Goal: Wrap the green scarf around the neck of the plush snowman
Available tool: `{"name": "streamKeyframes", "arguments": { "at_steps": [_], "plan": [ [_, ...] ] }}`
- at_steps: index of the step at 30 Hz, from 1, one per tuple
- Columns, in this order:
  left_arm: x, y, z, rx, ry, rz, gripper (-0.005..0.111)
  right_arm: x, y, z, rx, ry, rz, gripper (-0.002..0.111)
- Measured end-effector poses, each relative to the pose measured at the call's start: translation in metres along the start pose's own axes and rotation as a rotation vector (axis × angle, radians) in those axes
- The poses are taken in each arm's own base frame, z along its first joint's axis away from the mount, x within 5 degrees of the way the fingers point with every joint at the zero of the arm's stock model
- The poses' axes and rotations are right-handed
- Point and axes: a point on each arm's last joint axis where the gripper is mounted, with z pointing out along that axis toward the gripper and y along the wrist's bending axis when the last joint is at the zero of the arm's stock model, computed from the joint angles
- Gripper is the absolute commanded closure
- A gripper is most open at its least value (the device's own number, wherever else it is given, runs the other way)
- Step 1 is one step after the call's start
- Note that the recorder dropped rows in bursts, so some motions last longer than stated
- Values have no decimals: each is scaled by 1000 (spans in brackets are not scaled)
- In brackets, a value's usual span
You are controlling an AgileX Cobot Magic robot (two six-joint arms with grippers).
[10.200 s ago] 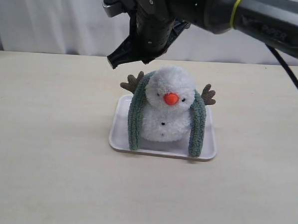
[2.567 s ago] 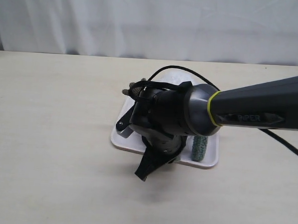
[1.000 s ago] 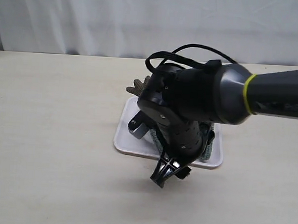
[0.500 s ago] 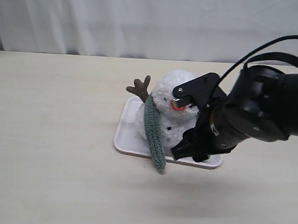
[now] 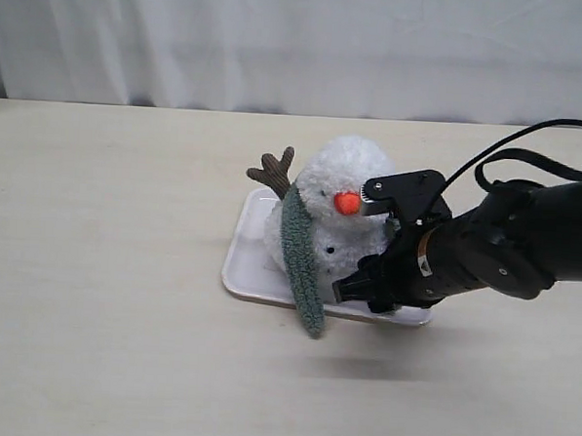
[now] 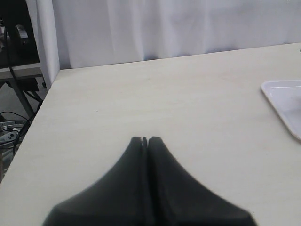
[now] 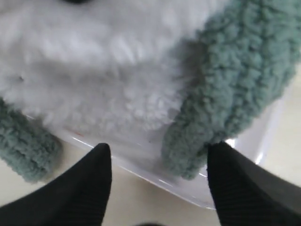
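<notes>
The green scarf's loose end [image 7: 184, 159] is in front of only one gripper finger, so my right gripper should move over and grab that end [image 7: 193, 141] squarely before it pulls the end forward.
The plush snowman [image 5: 332, 208] stands on a white tray [image 5: 242, 266], its orange nose facing front right. One end of the green scarf [image 5: 301, 265] hangs from its neck down the front left and past the tray's edge. My right gripper [image 5: 357, 290] is low at the tray's front right, close to the snowman's body. In the right wrist view this gripper [image 7: 160, 145] is open. The other scarf end [image 7: 225, 99] hangs just in front of one fingertip, beside the white body [image 7: 108, 80]. My left gripper [image 6: 145, 139] is shut and empty over bare table.
The tray's front rim [image 7: 155, 179] runs between my right fingers. A corner of the tray [image 6: 282, 101] shows at the side of the left wrist view. A brown twig arm [image 5: 272, 170] sticks out behind the snowman. A white curtain backs the table.
My right arm has swung from in front of the snowman to its right side and dropped lower, uncovering the toy. The scarf end now lies across the front left.
</notes>
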Motion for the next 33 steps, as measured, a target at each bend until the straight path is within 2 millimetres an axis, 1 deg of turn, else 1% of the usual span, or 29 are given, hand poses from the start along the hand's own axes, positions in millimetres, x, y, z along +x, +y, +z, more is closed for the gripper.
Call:
{"name": "streamKeyframes", "arguments": {
  "at_steps": [2, 3, 4, 11, 13, 14, 15, 16, 17, 18, 19, 21, 27, 30, 33],
  "plan": [
    [0, 0, 0, 0, 0, 0, 107, 3, 0, 6, 5, 17, -17, 91],
    [0, 0, 0, 0, 0, 0, 107, 3, 0, 6, 7, 19, -22, 100],
    [0, 0, 0, 0, 0, 0, 107, 3, 0, 6, 8, 18, -27, 104],
    [0, 0, 0, 0, 0, 0, 107, 4, -2, 5, 25, 33, -37, 104],
    [0, 0, 0, 0, 0, 0, 107, 2, -3, -2, 35, 26, -26, 103],
    [0, 0, 0, 0, 0, 0, 107, 1, -4, -6, 34, 18, -16, 99],
    [0, 0, 0, 0, 0, 0, 107, 0, -4, -10, 32, 11, -6, 88],
    [0, 0, 0, 0, 0, 0, 107, -2, -4, -15, 29, -1, 12, 80],
    [0, 0, 0, 0, 0, 0, 107, -2, -4, -18, 28, -4, 17, 64],
    [0, 0, 0, 0, 0, 0, 107, -3, -4, -19, 26, -7, 22, 55],
    [0, 0, 0, 0, 0, 0, 107, -2, -4, -19, 28, -3, 24, 48],
    [0, 0, 0, 0, 0, 0, 107, -1, -4, -15, 30, 9, 32, 42],
    [0, 0, 0, 0, 0, 0, 107, 7, -8, 9, 41, 63, 66, 43],
    [0, 0, 0, 0, 0, 0, 107, 9, -11, 20, 35, 64, 70, 49],
    [0, 0, 0, 0, 0, 0, 107, 10, -12, 28, 26, 62, 68, 61]
  ]
}}
